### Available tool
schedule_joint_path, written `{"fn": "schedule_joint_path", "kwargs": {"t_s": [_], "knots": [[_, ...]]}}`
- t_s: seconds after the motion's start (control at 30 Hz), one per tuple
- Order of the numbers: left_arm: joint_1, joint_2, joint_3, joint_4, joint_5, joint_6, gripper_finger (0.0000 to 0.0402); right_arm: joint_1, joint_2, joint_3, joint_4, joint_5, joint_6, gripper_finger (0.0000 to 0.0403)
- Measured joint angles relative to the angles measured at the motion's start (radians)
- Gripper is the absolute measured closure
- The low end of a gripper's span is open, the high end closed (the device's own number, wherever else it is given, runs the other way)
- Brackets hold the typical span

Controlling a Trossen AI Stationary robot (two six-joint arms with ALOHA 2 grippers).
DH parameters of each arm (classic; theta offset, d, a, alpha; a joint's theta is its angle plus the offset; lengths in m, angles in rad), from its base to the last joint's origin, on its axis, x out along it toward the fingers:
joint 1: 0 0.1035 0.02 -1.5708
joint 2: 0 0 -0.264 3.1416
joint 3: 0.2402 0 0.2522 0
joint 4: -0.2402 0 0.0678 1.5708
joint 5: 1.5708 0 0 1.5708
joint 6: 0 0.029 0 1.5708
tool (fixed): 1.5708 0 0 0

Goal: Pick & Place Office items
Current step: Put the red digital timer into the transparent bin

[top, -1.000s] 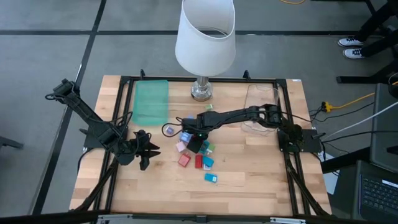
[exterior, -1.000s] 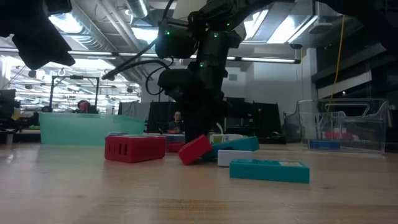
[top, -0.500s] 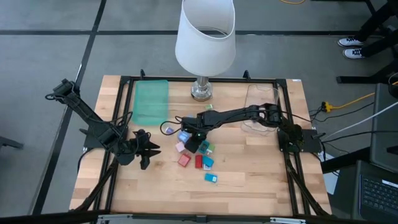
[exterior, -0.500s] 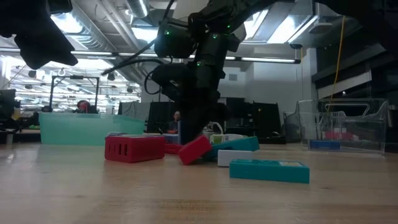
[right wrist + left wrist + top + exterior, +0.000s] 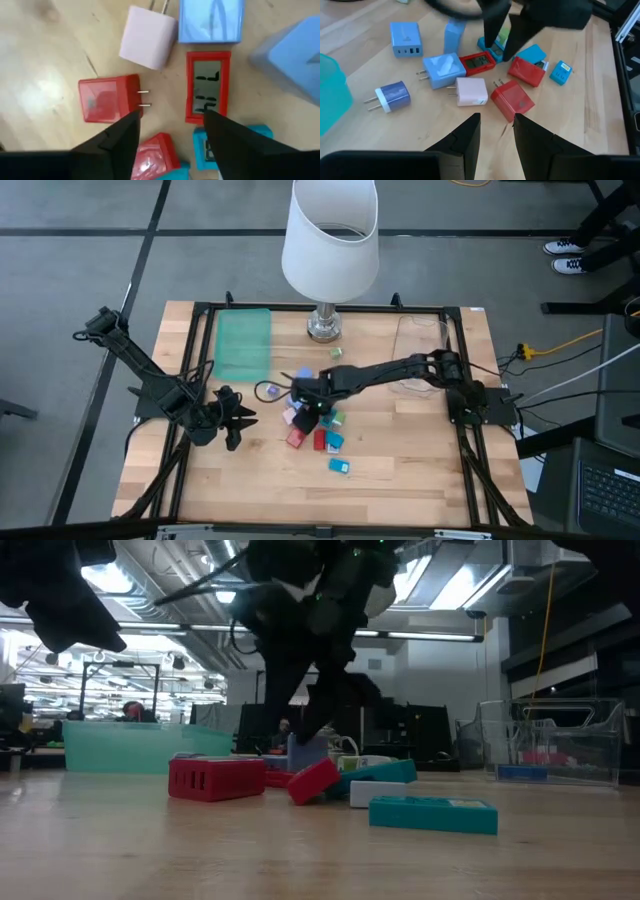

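Observation:
The red display piece [image 5: 207, 86] is under a finger of my right gripper. Next, I move over and open around its long sides [image 5: 190, 89] before I close.
The office items [image 5: 315, 425] lie in a loose pile at the table's middle: blue, red, pink and teal plug blocks and small display pieces, with one teal piece [image 5: 339, 466] apart toward the near edge. My right gripper [image 5: 308, 405] hangs open above the pile. In its wrist view [image 5: 172, 132] its fingers stand over a red plug block [image 5: 107, 105] and a red display piece [image 5: 207, 87] and touch nothing. My left gripper [image 5: 232, 420] waits open and empty to the pile's left; it also shows in the left wrist view [image 5: 495, 127].
A green bin [image 5: 244, 343] stands at the far left. A clear bin [image 5: 415, 345] stands at the far right under my right arm. A white lamp [image 5: 330, 230] stands at the far middle. The near half of the table beyond the lone teal piece is bare wood.
My right gripper has risen from down among the items to clear above the pile. A light blue block that it stood over now shows upright on the table. The other pieces have stayed where they were.

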Motion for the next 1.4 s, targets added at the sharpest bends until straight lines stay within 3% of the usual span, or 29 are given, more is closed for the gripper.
{"fn": "schedule_joint_path", "kwargs": {"t_s": [0.13, 0.43, 0.93, 1.23, 1.4], "knots": [[0.000, 0.000, 0.000, -0.015, 0.011, 0.000, 0.0288, 0.016, 0.037, -0.001, -0.019, 0.046, 0.008, 0.0166], [0.000, 0.000, 0.000, -0.049, 0.075, 0.000, 0.0288, -0.029, 0.036, 0.000, -0.012, 0.019, -0.009, 0.0165], [0.000, 0.001, 0.000, -0.052, 0.068, -0.007, 0.0288, 0.005, 0.122, 0.010, -0.011, 0.047, -0.027, 0.0165], [0.000, 0.002, 0.000, -0.058, 0.067, -0.036, 0.0288, -0.024, 0.151, 0.018, -0.061, 0.081, -0.185, 0.0165], [0.000, 0.002, 0.000, -0.059, 0.075, -0.043, 0.0288, -0.043, 0.151, 0.018, -0.060, 0.101, -0.174, 0.0200]]}}
